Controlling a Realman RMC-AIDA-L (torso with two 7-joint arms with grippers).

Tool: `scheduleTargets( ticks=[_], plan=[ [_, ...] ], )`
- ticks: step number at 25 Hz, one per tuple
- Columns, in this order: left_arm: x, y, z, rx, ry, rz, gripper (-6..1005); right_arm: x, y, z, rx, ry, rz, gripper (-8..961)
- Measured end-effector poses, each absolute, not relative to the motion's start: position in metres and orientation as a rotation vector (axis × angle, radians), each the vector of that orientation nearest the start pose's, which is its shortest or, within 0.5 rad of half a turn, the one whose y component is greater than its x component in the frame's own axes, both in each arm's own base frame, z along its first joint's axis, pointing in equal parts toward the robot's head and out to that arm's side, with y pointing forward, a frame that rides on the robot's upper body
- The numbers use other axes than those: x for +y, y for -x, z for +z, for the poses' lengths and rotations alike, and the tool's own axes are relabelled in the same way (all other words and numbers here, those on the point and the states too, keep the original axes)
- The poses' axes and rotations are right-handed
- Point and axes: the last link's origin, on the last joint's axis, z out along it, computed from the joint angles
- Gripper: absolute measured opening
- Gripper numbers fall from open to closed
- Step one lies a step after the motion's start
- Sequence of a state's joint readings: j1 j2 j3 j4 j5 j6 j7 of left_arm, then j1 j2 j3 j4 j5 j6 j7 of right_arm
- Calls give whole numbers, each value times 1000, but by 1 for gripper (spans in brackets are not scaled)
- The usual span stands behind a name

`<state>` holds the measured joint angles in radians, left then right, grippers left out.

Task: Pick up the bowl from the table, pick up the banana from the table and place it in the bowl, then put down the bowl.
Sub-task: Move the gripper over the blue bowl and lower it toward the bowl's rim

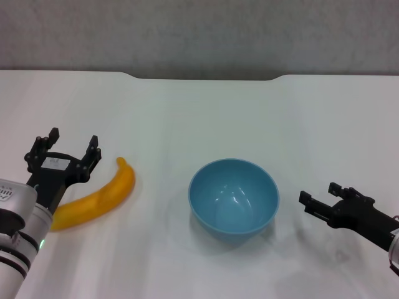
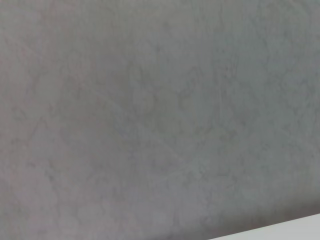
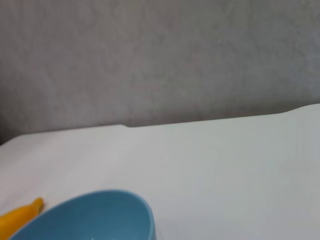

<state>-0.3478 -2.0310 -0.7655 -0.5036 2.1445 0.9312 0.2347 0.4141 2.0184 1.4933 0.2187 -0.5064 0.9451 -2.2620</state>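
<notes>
My right gripper is pointing almost level at the bowl's side (image 1: 273,218). I should lift the gripper, tilt its fingers down and come over the bowl's rim (image 1: 273,179) from above.
The light blue bowl (image 1: 234,198) stands upright and empty on the white table (image 1: 199,112), near the middle front. It also shows in the right wrist view (image 3: 95,217). The yellow-orange banana (image 1: 100,198) lies to the bowl's left; its tip shows in the right wrist view (image 3: 20,215). My left gripper (image 1: 64,149) is open and empty, raised just left of the banana's far tip. My right gripper (image 1: 319,198) is open and empty, just right of the bowl, apart from its rim.
The table's far edge has a notch (image 1: 206,77) in front of a grey wall (image 1: 199,31). The left wrist view shows only that wall (image 2: 150,110) and a sliver of table.
</notes>
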Motion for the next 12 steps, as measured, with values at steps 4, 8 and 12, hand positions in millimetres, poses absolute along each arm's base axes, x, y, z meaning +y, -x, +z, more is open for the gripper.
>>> scheduleTargets(
  ticks=[4,8,12],
  plan=[
    [331,308,-42,-497,1681,-518,783,320,-338,-52,837,2142,609,892],
    [331,308,-42,-498,1682,-515,783,315,-335,-57,731,2196,568,891],
    [331,308,-43,-499,1683,-513,783,310,-330,-57,635,2223,583,891]
  ],
)
